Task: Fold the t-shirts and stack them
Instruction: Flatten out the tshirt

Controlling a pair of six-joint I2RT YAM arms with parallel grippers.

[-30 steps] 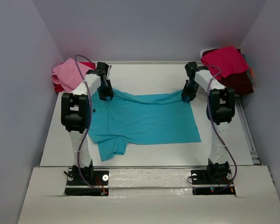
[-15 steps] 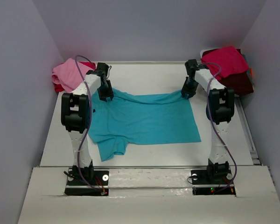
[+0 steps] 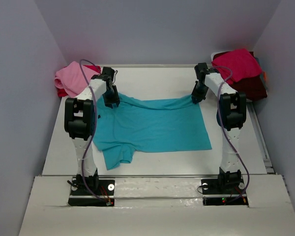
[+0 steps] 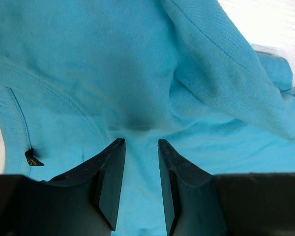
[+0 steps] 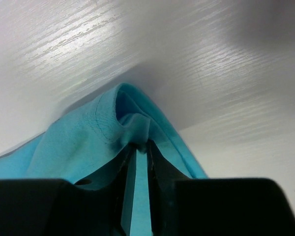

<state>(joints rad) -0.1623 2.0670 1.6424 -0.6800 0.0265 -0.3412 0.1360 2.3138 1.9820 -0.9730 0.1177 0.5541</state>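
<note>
The turquoise t-shirt's far corner (image 5: pixel 113 112) bunches inward over the t-shirt's cloth, so next my right gripper draws the corner out (image 3: pixel 190 84) towards the far wall before opening.
The turquoise t-shirt (image 3: pixel 152 125) lies spread on the white table (image 3: pixel 157 78), with one sleeve (image 3: pixel 119 157) towards the near left. My left gripper (image 3: pixel 112 102) hovers at its far left corner. In the left wrist view its jaws (image 4: pixel 140 142) stand apart over creased turquoise cloth (image 4: pixel 113 64). My right gripper (image 3: pixel 196 100) is at the far right corner. In the right wrist view (image 5: pixel 141 145) it is shut on a bunched fold of the shirt (image 5: pixel 88 142), lifted off the table. A pink shirt (image 3: pixel 71 78) lies at the far left on a red one (image 3: pixel 64 92). A crimson shirt (image 3: pixel 236 64) lies on a dark maroon one (image 3: pixel 250 87) at the far right.
Purple-grey walls (image 3: pixel 157 29) close in the table on three sides. Both shirt piles sit in the back corners against the walls. A raised white ledge (image 3: pixel 157 184) with the arm bases runs along the near edge.
The right gripper has edged slightly towards the back with the shirt corner still in it. The left gripper has barely shifted. The shirt's outline is almost unchanged.
</note>
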